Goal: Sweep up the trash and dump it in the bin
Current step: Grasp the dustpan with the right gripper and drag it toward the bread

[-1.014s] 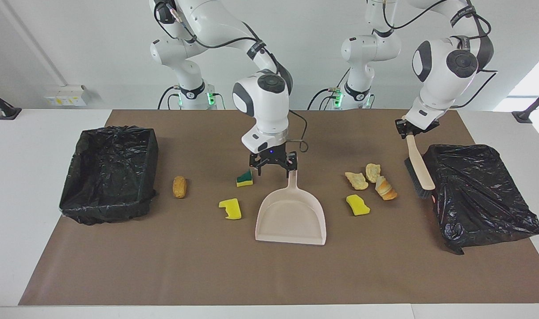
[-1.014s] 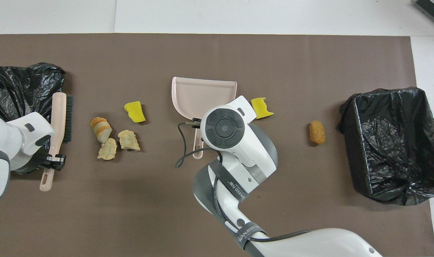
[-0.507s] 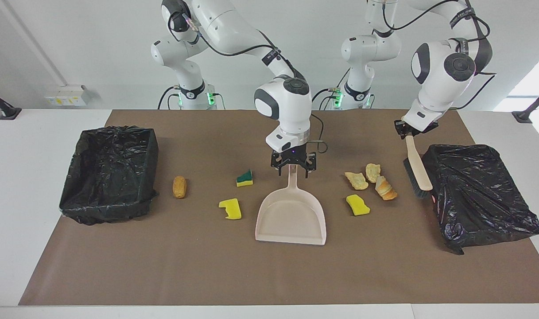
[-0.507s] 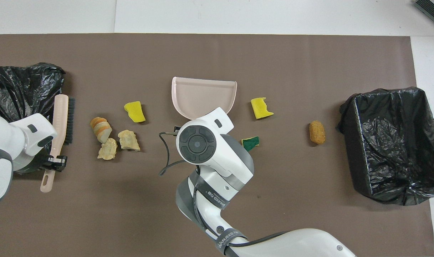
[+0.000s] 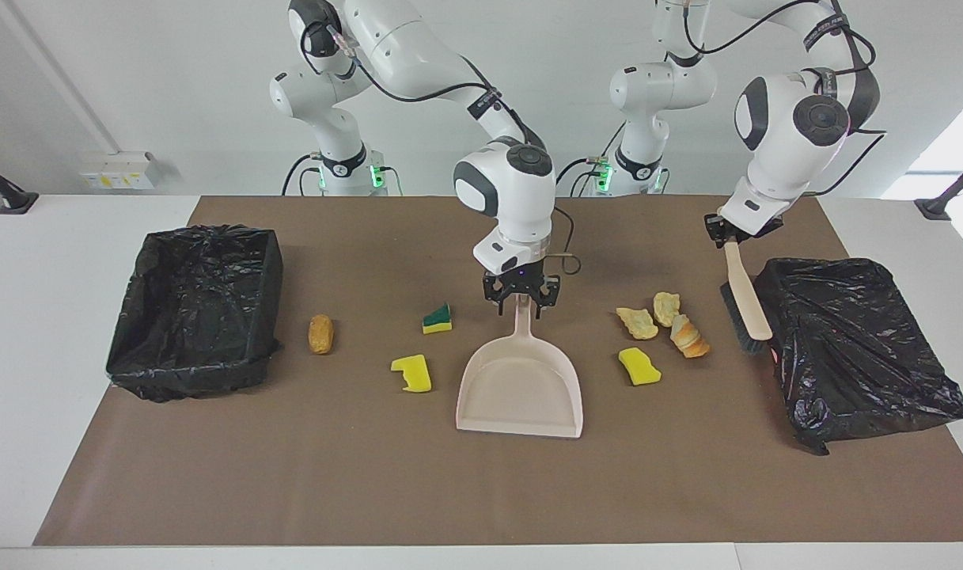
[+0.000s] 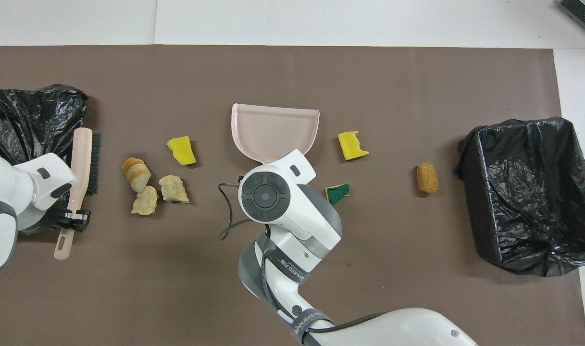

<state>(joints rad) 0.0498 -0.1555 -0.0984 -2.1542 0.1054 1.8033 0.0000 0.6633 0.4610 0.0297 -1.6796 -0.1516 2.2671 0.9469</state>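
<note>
The tan bread pieces (image 6: 173, 188) are in a tight cluster (image 6: 149, 193), so they will move toward the beige dustpan together when I sweep with the brush, but one will need another push to slide in.
The trash lies on the brown mat: a brown nugget (image 5: 320, 333), a green-topped sponge wedge (image 5: 437, 319), a yellow sponge chunk (image 5: 412, 373), another yellow chunk (image 5: 639, 366), and three tan bread pieces (image 5: 666, 308). The beige dustpan (image 5: 521, 388) lies flat in the middle, its handle pointing toward the robots. My right gripper (image 5: 521, 303) is open, with one finger on each side of the end of the dustpan handle. In the overhead view its wrist hides it. My left gripper (image 5: 725, 236) is shut on the handle of the beige brush (image 5: 748, 309), whose bristles hang beside the bread pieces.
A black-lined bin (image 5: 196, 309) stands at the right arm's end of the mat, beside the nugget. A second black-bagged bin (image 5: 853, 348) lies at the left arm's end, right beside the brush. The mat (image 5: 449, 491) covers most of the white table.
My right gripper moved from beside the green-topped wedge toward the left arm's end and now straddles the dustpan handle. My left gripper and the brush barely shifted.
</note>
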